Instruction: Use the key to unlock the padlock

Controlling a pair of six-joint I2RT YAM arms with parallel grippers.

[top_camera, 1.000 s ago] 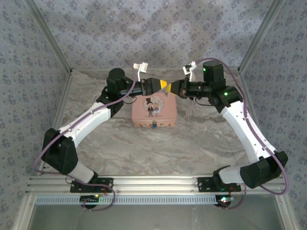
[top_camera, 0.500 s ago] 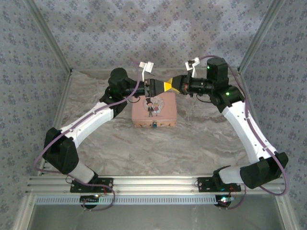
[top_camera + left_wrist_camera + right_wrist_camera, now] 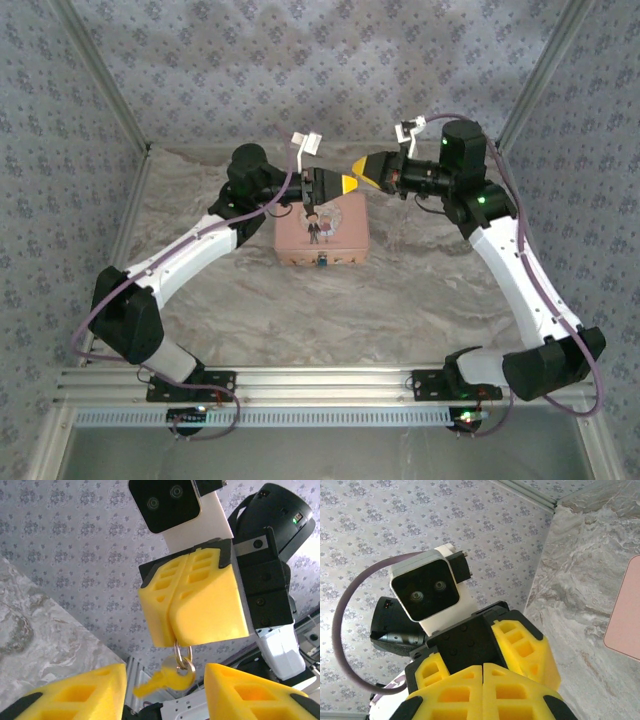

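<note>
Next, my left gripper grips the key's blade [image 3: 149, 685] and holds it steady before going to the padlock, because the key hangs crooked from the ring in my right gripper [image 3: 181, 655].
In the left wrist view my right gripper [image 3: 172, 640] is shut on a metal key ring [image 3: 183, 654], and a silver key [image 3: 167, 681] hangs from it, blurred. My left gripper [image 3: 165, 692] stands open below, one yellow finger on each side of the key without touching it. From above, both grippers meet tip to tip over the back edge of the pink tin [image 3: 322, 230]: left gripper [image 3: 343, 185], right gripper [image 3: 355, 172]. The tiny bluish padlock [image 3: 323, 263] sits at the tin's front edge. The right wrist view shows my right gripper [image 3: 483, 667] shut, facing the left one's fingers [image 3: 521, 644].
The tin rests on a marbled table [image 3: 400, 290] with patterned walls behind and on both sides. A corner of the tin [image 3: 626, 615] shows at the right wrist view's edge. An aluminium rail [image 3: 320, 380] runs along the near edge by the arm bases.
My left gripper's jaws have opened around the hanging key. The right gripper has lifted slightly up and back, still holding the ring.
</note>
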